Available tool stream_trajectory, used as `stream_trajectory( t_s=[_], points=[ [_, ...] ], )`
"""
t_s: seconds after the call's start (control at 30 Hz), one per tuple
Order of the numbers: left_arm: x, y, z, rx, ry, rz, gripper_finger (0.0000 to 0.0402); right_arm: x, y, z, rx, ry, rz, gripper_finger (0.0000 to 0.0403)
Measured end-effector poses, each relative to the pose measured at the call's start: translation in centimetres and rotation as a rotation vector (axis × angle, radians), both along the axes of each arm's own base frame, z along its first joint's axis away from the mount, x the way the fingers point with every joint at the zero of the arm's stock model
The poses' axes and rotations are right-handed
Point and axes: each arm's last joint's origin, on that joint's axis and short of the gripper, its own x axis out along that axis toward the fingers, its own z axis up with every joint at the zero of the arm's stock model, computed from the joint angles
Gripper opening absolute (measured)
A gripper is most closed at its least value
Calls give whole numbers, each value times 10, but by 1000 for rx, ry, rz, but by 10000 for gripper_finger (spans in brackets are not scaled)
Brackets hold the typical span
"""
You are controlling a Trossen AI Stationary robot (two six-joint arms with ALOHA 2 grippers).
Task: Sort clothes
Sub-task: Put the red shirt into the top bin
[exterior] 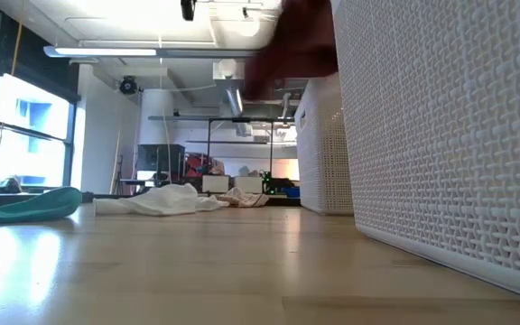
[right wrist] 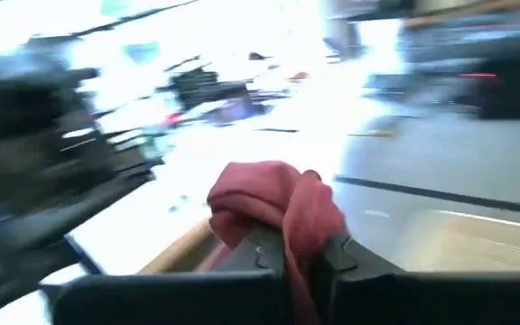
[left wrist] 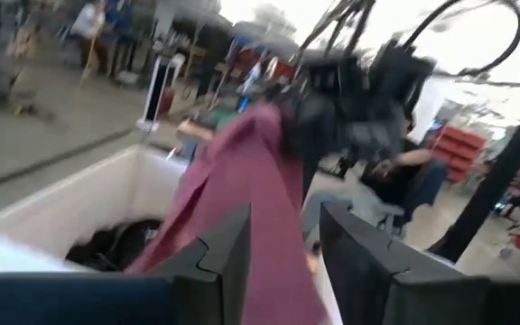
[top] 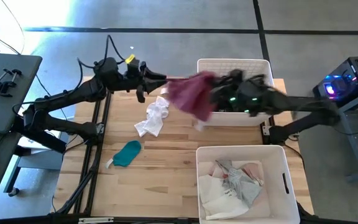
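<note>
The maroon garment is held by my right gripper close to the far white bin, so my right gripper should move the garment into that bin.
A maroon garment hangs in the air between my two grippers, beside the far white bin, which holds dark clothes. My right gripper is shut on it, coming from the right. My left gripper stands open at the garment's other end, with the cloth running between its fingers. On the table lie a white garment and a teal one. The near white bin holds white, grey and pink clothes. My left gripper has the maroon cloth between its parted fingers; whether they touch it I cannot tell. My right gripper pinches a bunched fold of the maroon garment between its two fingers, level, from the table's right. The garment is lifted clear of the table and drapes below and past the fingers.
The two bins take up the table's right side. The white garment and the teal garment lie left of them on the wood. A dark stand stands off the table's left edge; people sit in the room beyond.
</note>
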Motion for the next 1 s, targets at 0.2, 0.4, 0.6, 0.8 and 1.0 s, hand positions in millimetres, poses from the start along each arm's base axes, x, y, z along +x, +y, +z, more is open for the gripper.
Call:
stream_trajectory(
  t_s=[0.2, 0.4, 0.6, 0.8, 1.0],
  points=[
    [-2, 7, -9, -40, 88, 27, 131, -75, -21, -2, 75, 136, -355, 1],
    [-3, 8, -9, -39, 85, 38, 131, -104, -41, -26, 185, 344, -534, 0],
    [-3, 8, -9, -40, 85, 43, 131, -107, -65, -53, 297, 596, -699, 0],
    [-3, 9, -9, -34, 88, 75, 131, -83, -94, -85, 489, 908, -546, 0],
    [-2, 10, -11, -38, 99, 92, 131, -54, -116, -121, 681, 1073, -304, 17]
  ],
)
